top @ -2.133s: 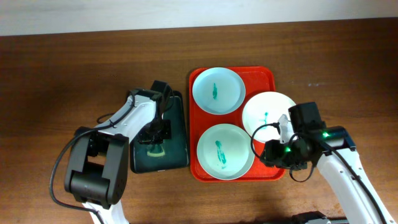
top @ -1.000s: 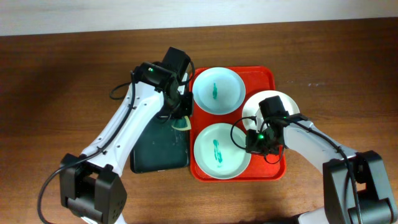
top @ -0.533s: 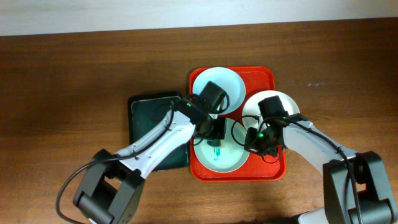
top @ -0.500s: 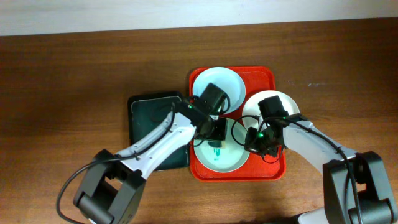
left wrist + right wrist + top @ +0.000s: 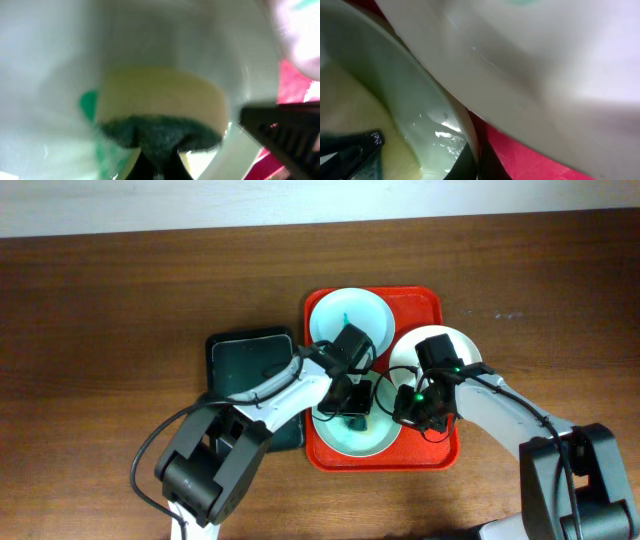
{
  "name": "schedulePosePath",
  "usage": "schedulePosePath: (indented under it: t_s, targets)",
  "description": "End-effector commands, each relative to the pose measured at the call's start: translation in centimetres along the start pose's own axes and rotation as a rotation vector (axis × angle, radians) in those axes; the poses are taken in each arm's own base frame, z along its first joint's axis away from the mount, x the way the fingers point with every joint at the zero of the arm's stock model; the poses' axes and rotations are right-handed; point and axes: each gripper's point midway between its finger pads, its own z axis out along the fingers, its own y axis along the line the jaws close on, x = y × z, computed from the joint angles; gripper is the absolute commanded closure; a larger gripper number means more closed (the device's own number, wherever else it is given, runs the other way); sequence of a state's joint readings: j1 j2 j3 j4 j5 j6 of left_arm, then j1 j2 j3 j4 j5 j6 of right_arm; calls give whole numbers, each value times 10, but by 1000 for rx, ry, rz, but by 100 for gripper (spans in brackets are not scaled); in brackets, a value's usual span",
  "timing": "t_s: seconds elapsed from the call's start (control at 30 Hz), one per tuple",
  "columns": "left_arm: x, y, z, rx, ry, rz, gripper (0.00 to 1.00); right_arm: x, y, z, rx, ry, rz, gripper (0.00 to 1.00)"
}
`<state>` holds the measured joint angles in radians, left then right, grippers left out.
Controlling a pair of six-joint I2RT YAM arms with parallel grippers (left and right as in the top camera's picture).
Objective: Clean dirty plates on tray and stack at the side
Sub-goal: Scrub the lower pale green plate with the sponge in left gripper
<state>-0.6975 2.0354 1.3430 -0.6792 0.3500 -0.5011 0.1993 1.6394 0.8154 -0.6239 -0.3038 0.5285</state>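
Note:
The near mint plate's green smear [image 5: 89, 105] lies beside the sponge, so my left gripper should wipe back across it, then keep scrubbing the same plate.
The red tray [image 5: 432, 302] holds three plates. The far mint plate [image 5: 340, 310] and the white plate [image 5: 445, 345] each carry a green smear. My left gripper [image 5: 352, 402] is shut on a yellow-and-green sponge [image 5: 160, 107] and presses it into the near mint plate [image 5: 345, 440]. A green smear [image 5: 89, 104] shows beside the sponge. My right gripper [image 5: 405, 408] is shut on that plate's right rim. In the right wrist view my gripper [image 5: 476, 159] pinches the mint rim [image 5: 465, 125], and the white plate [image 5: 545, 65] overlaps above it.
A black tray [image 5: 250, 365] lies left of the red tray, partly under my left arm. Brown wooden table [image 5: 120, 310] lies all round. The right arm's black body [image 5: 285, 132] shows close beside the sponge.
My left gripper lifted the sponge off the black tray, carried it right and set it into the near mint plate. My right gripper closed in on that plate's rim and has stayed there.

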Motion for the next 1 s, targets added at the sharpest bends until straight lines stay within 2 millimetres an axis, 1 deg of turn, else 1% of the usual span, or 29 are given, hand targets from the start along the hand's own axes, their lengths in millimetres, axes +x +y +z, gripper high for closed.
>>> schedulePosePath:
  t_s: [0.0, 0.07, 0.17, 0.23, 0.3, 0.33, 0.4, 0.47, 0.5, 0.6, 0.7, 0.73, 0.77, 0.83, 0.9, 0.97]
  targets:
    - [-15, 73, -15, -296, -29, -120, 100, 3, -24, 6, 112, -5, 38, 96]
    - [-27, 89, -30, -373, -64, -108, 100, 4, -24, 6, 113, -5, 38, 96]
    - [-39, 89, -37, -363, -90, -70, 100, 4, -24, 6, 113, -5, 38, 96]
    - [-42, 83, -34, -325, -93, -68, 100, 4, -24, 6, 113, -5, 38, 96]
    - [-39, 65, -25, -225, -62, -62, 100, 4, -24, 6, 113, -5, 38, 96]
    - [-34, 46, -16, -133, -26, -52, 100, 4, -24, 6, 113, -5, 38, 96]
    - [-26, 25, -2, -33, 23, -34, 100, 4, -24, 6, 113, -5, 38, 96]
    - [-13, 5, 13, 38, 80, -10, 100, 4, -24, 6, 113, -5, 38, 96]
    - [-2, -6, 22, 70, 125, 5, 100, 4, -24, 6, 113, -4, 38, 96]
    - [18, -28, 28, 138, 194, 62, 100, 4, -24, 6, 112, -4, 38, 96]
    - [33, -41, 27, 186, 248, 75, 100, 4, -24, 6, 112, -4, 38, 96]
    - [37, -42, 26, 191, 266, 77, 100, 4, -24, 6, 112, -4, 38, 96]
    - [48, -33, 25, 147, 309, 55, 100, 4, -23, 6, 112, -5, 38, 96]
    - [54, -16, 24, 57, 326, 36, 100, 3, -24, 6, 112, -5, 38, 96]
    - [52, 7, 24, -68, 306, 13, 100, 3, -23, 6, 112, -6, 38, 96]
    - [41, 34, 21, -208, 248, -25, 100, 3, -23, 6, 110, -8, 37, 96]
